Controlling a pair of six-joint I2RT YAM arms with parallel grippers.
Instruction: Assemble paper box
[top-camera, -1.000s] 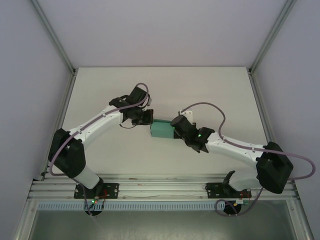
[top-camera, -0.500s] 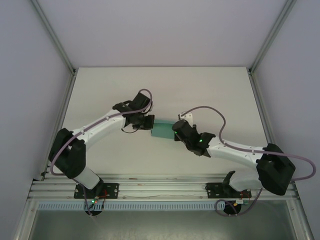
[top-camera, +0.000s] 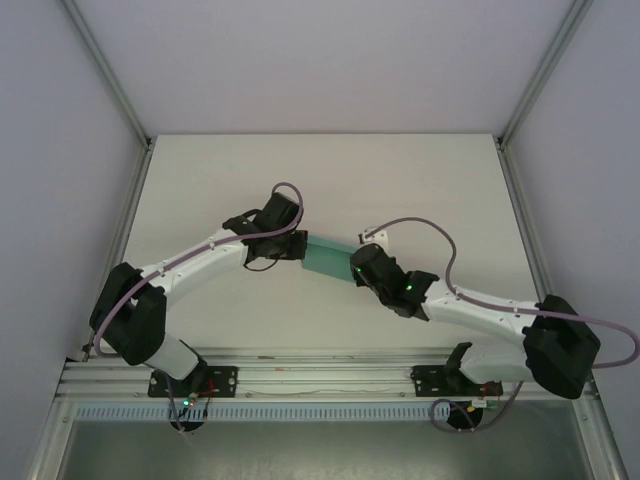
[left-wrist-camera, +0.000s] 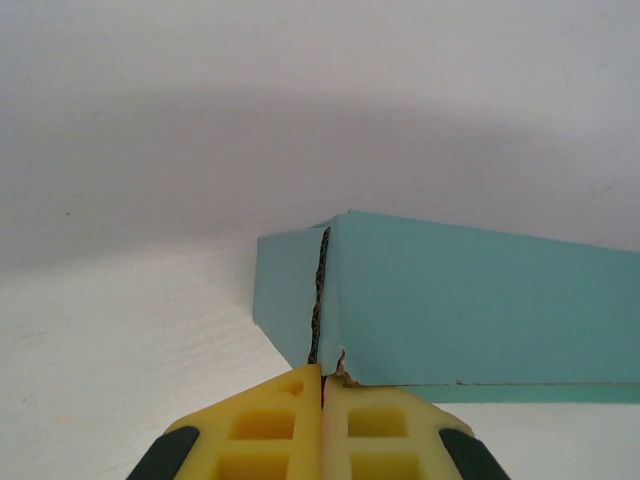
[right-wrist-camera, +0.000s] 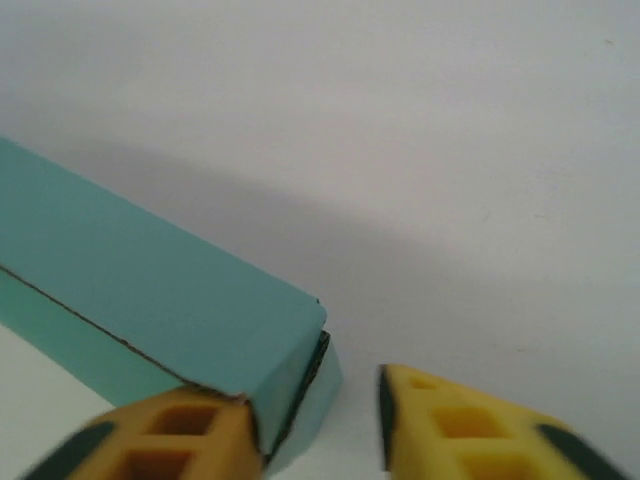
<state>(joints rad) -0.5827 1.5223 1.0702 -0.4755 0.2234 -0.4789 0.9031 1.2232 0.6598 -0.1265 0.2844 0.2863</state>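
Observation:
My right gripper should straighten the paper box and pinch that end's seam (right-wrist-camera: 302, 390) shut, because the box sits at a slant between my grippers and its end flap (right-wrist-camera: 318, 405) is partly open.
The paper box (top-camera: 327, 259) is a small teal-green rectangular box, folded up, held between the two arms at mid-table. My left gripper (top-camera: 300, 246) is at its left end. In the left wrist view the yellow fingers (left-wrist-camera: 270, 425) of my left gripper (left-wrist-camera: 323, 372) are pressed together on the box's (left-wrist-camera: 470, 310) corner seam. My right gripper (top-camera: 356, 264) is at the other end. In the right wrist view my right gripper (right-wrist-camera: 318, 392) stands open. Its left finger (right-wrist-camera: 180, 430) touches the box (right-wrist-camera: 150, 290). Its right finger (right-wrist-camera: 450, 425) is apart from the box.
The white table (top-camera: 330, 170) stretches back to grey walls, with metal frame posts (top-camera: 110, 75) at both sides. An aluminium rail (top-camera: 320, 378) carrying the arm bases runs along the near edge.
The right gripper has opened and let go of the box's right end. The left gripper has kept hold of the box, which turned slightly. Both arms have shifted a little.

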